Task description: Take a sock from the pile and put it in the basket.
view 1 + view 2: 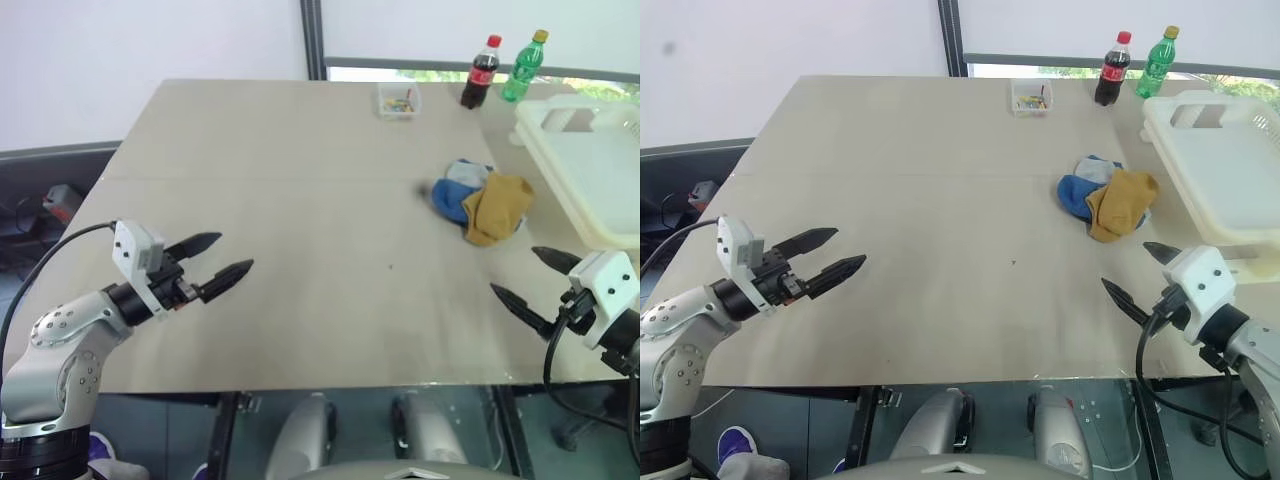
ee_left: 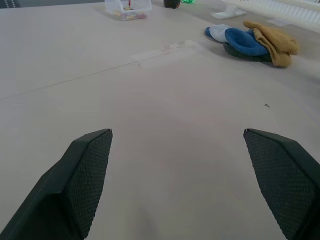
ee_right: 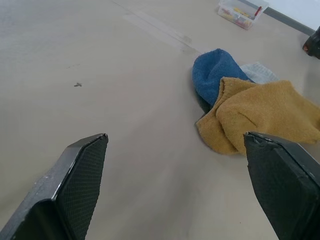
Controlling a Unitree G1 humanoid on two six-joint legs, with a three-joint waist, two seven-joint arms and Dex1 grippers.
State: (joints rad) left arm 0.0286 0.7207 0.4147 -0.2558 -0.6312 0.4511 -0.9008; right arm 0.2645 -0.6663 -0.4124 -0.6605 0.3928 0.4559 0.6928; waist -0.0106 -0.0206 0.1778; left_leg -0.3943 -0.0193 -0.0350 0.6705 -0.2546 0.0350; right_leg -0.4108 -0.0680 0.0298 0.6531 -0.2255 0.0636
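Observation:
The mustard-yellow sock (image 1: 497,208) will come off and leave another mustard-yellow sock on the pile when I lift it, because overlapping mustard-yellow edges (image 3: 219,117) show.
The pile (image 1: 482,201) of socks lies on the right half of the table: a mustard-yellow sock (image 3: 265,116) on top, a blue one (image 3: 216,72) and a light grey-white one (image 2: 218,32) under it. The cream-white basket (image 1: 560,150) stands at the table's right edge, just beyond the pile. My right gripper (image 1: 528,285) hovers open near the front right, short of the pile, with nothing between its fingers. Over the front left of the table my left gripper (image 1: 222,258) is open and empty, pointing toward the middle.
A small clear box (image 1: 398,100) with coloured bits sits at the back of the table. Beside it stand a dark cola bottle (image 1: 481,72) and a green bottle (image 1: 523,66). The beige table (image 1: 300,200) is bare across its middle and left.

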